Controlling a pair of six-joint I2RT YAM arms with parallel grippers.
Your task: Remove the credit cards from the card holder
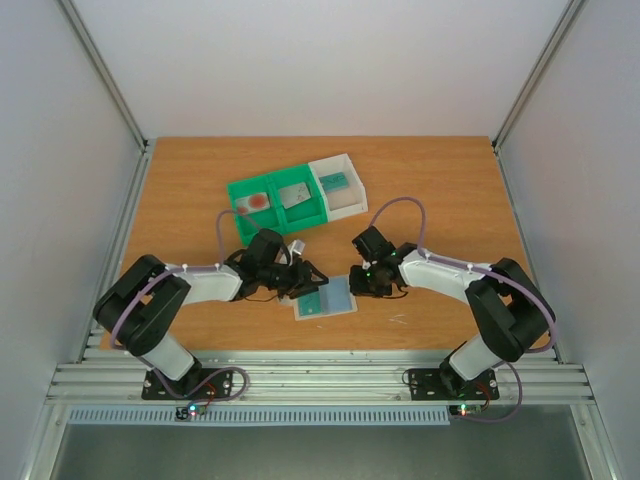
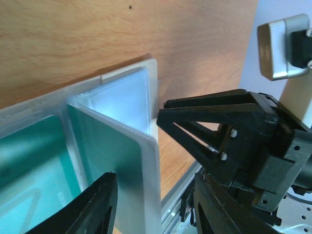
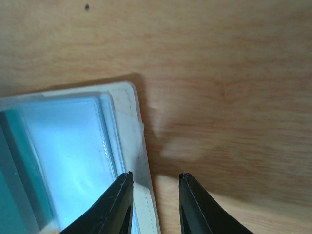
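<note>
The clear pocket leaf (image 2: 119,156) is standing upright by the robot's left gripper, so next the left gripper puts the leaf down over the card holder's pale blue side (image 3: 70,151) before it picks at the teal card.
The pale card holder (image 1: 328,300) lies open on the table between both arms, with a teal card (image 2: 29,165) showing in its clear pockets. One clear pocket leaf (image 2: 139,161) stands upright. My left gripper (image 2: 156,183) is open, its fingers either side of that leaf, with a gap on the right side. My right gripper (image 3: 153,183) is open, low over the holder's right edge (image 3: 139,146), gripping nothing. In the right wrist view a pale blue face (image 3: 68,156) shows under the plastic. In the top view the left gripper (image 1: 305,280) and right gripper (image 1: 362,280) flank the holder.
A green two-compartment tray (image 1: 240,222) at the back holds a white card with a red circle (image 1: 257,201) and a grey card (image 1: 296,193). Beside it, a white tray (image 1: 350,205) holds a teal card (image 1: 334,181). The right arm's gripper body (image 2: 229,141) looms close in the left wrist view.
</note>
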